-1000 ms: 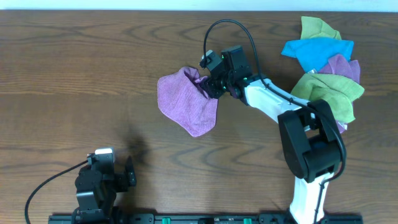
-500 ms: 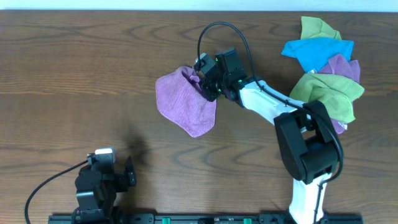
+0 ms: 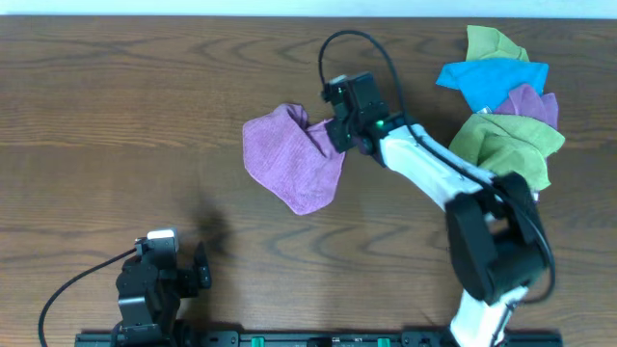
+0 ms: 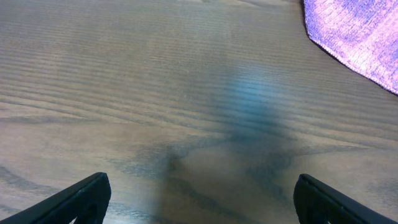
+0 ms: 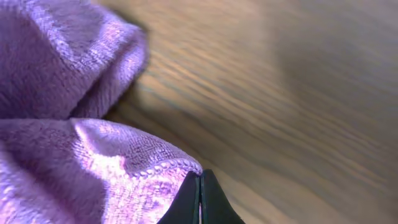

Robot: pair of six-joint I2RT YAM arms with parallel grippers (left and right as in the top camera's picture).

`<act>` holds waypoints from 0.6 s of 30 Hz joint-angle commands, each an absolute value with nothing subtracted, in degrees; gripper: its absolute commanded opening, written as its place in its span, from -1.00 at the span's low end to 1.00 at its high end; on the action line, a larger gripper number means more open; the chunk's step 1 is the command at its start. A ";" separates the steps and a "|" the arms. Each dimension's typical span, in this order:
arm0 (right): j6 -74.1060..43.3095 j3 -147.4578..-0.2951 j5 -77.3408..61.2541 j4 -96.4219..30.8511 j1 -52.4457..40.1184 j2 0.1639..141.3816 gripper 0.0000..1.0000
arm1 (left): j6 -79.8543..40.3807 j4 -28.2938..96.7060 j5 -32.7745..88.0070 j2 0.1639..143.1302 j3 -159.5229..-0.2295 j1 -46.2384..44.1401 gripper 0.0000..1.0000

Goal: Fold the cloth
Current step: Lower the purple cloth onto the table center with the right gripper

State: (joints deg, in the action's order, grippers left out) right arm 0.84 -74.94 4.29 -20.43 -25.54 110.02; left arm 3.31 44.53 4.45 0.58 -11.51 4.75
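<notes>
I should keep pulling until the bunched edge spreads out, because my right gripper is holding the lilac cloth's hem and the wood toward the green cloth is clear.
The lilac cloth lies crumpled on the wooden table left of centre, its right edge bunched upward. My right gripper is at that raised edge, shut on the cloth's stitched hem. In the right wrist view the cloth fills the left side and the hem runs straight into the closed tips of the right gripper. My left gripper rests near the front left of the table, open and holding nothing. Its wrist view shows the left gripper over bare wood, with a corner of the cloth at top right.
A pile of green, blue and purple cloths lies at the back right, beside the right arm's elbow. The table's front edge carries a black rail.
The right gripper's jaws have closed on the cloth's right edge. The wrist has shifted slightly right and the cloth's right side has been drawn along with it. The left arm has not moved.
</notes>
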 commanded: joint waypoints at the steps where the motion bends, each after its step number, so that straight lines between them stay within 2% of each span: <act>1: -4.49 -75.70 14.90 -23.90 -25.80 104.73 -0.97 | 4.32 46.04 3.86 0.21 -10.15 4.47 0.90; 12: -20.62 -75.70 17.69 -48.51 -25.80 97.69 -0.97 | 4.32 46.04 3.86 0.21 -10.15 4.47 0.90; 18: -23.99 -75.57 16.25 -56.73 -25.91 97.71 -0.98 | 4.34 46.04 3.81 0.21 -10.15 4.47 0.90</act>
